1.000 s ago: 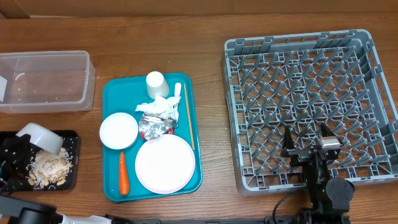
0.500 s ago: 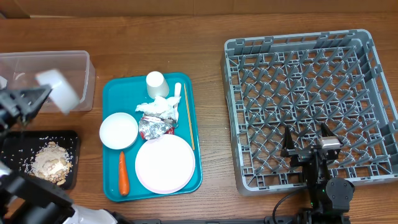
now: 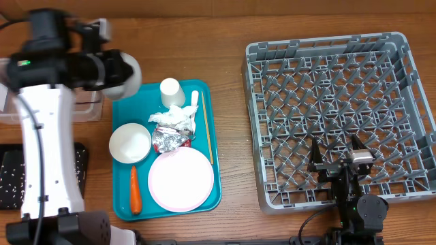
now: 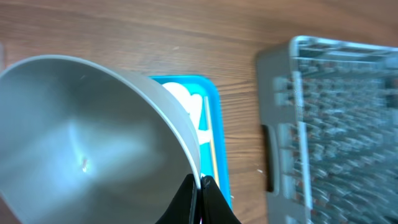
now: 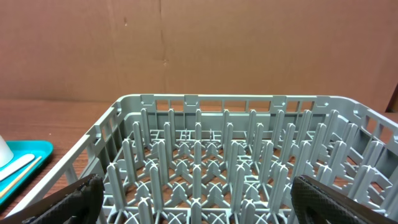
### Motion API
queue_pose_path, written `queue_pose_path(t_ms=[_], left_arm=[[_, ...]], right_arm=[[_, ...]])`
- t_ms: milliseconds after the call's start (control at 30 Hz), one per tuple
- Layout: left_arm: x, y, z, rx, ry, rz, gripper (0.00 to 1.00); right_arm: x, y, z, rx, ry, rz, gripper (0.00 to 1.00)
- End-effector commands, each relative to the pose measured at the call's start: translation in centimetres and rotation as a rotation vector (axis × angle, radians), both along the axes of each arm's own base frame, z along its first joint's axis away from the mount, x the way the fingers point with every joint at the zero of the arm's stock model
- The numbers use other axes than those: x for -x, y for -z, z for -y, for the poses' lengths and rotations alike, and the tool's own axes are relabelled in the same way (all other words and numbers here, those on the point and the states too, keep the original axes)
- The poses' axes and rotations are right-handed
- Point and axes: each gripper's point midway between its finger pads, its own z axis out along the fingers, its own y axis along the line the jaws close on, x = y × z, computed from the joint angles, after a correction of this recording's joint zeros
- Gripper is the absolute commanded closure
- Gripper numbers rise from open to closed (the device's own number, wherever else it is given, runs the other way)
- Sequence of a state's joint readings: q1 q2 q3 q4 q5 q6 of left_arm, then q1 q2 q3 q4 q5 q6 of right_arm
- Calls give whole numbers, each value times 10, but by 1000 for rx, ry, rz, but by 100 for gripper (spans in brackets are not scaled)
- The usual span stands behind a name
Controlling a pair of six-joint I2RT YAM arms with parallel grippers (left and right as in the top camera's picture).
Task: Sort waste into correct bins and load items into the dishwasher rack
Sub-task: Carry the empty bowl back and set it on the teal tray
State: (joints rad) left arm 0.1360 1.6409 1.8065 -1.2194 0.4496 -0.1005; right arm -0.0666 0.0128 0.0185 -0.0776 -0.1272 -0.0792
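The small white bowl point(image 3: 130, 79) is empty and hangs over the teal tray's open corner point(image 3: 140, 107) next to the cup. I keep lowering it with my left gripper until it rests there.
My left gripper point(image 3: 116, 70) is shut on the rim of a small white bowl point(image 3: 129, 78), held in the air over the teal tray's far left corner. In the left wrist view the bowl point(image 4: 87, 137) looks empty, its rim pinched in my left gripper point(image 4: 200, 198). The tray holds a second bowl point(image 3: 129, 143), a cup point(image 3: 170, 90), a white utensil point(image 3: 194, 102), a napkin point(image 3: 174, 117), a foil wrapper point(image 3: 169, 139) and a plate point(image 3: 180, 178). My right gripper point(image 3: 337, 158) stands open over the grey rack point(image 3: 340, 82), nothing between its fingers point(image 5: 68, 199).
My left arm hides most of the clear tub point(image 3: 92, 109) and the black tray point(image 3: 10, 184), which shows crumbs. An orange carrot point(image 3: 135, 189) and a thin wooden stick point(image 3: 206, 129) lie on the teal tray point(image 3: 122, 102). The rack point(image 5: 199, 155) fills the right wrist view.
My left arm has carried the bowl up from over the black tray, past the clear tub, rightward to the teal tray's far left corner. The right arm has not moved.
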Motion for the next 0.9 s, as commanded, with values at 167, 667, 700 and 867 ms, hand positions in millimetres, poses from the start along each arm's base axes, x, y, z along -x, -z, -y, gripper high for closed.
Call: queue_pose_path(t_ms=[167,667,700,867], left_arm=[[-27,66,-13,-274,-244,-188,96],[-39,153,-13,-309,-214,-396,96],[-39,159,-12,-305,-209,-412,96],[-41,180,-10,-312,-198,-454,96]], right_arm=[[0,2,0,0,0,5,0],[0,2,0,0,0,5,0],[0,2,0,0,0,5,0],[0,2,0,0,0,5,0]])
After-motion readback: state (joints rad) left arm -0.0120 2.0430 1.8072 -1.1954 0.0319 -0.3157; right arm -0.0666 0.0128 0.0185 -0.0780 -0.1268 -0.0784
